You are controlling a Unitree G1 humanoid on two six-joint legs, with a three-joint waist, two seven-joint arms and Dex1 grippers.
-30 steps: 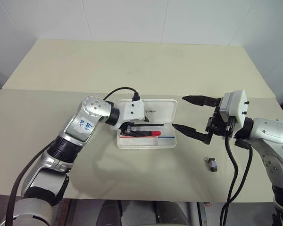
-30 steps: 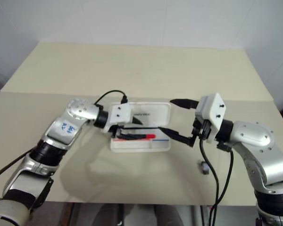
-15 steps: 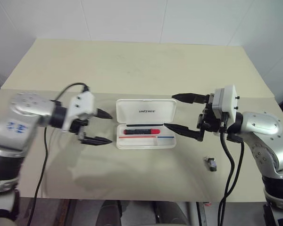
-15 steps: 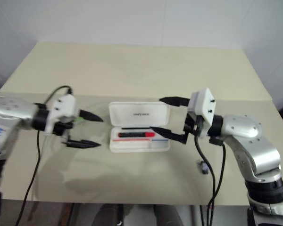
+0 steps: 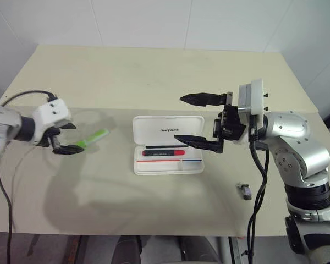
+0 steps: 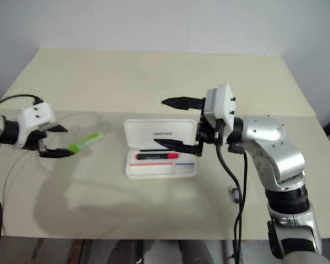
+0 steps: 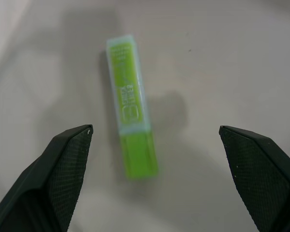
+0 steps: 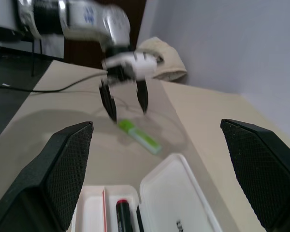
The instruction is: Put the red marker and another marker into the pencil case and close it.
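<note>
The light green marker (image 5: pixel 92 138) will come to rest flat in the pencil case's long front section (image 5: pixel 158 166) when I lower it, because that section is empty behind its cross divider.
The white pencil case (image 5: pixel 168 130) lies open in the middle of the table, its lid tipped back. The red marker (image 5: pixel 164 153) rests in its tray. Another marker, light green (image 5: pixel 94 137), lies flat on the table left of the case. My left gripper (image 5: pixel 78 136) hovers at that marker's left end, open, and the marker (image 7: pixel 131 125) is seen lying between its spread fingers, apart from both. My right gripper (image 5: pixel 179 118) is open and empty, pointing left above the right part of the case.
A small dark grey object (image 5: pixel 246 190) lies near the front right of the table. The cream table (image 5: pixel 154 77) stretches back to a white wall. Black cables trail from both wrists.
My left gripper left the red marker in the tray, opened wide and swung left to the green marker. My right gripper moved left and a little up, over the case's right end.
</note>
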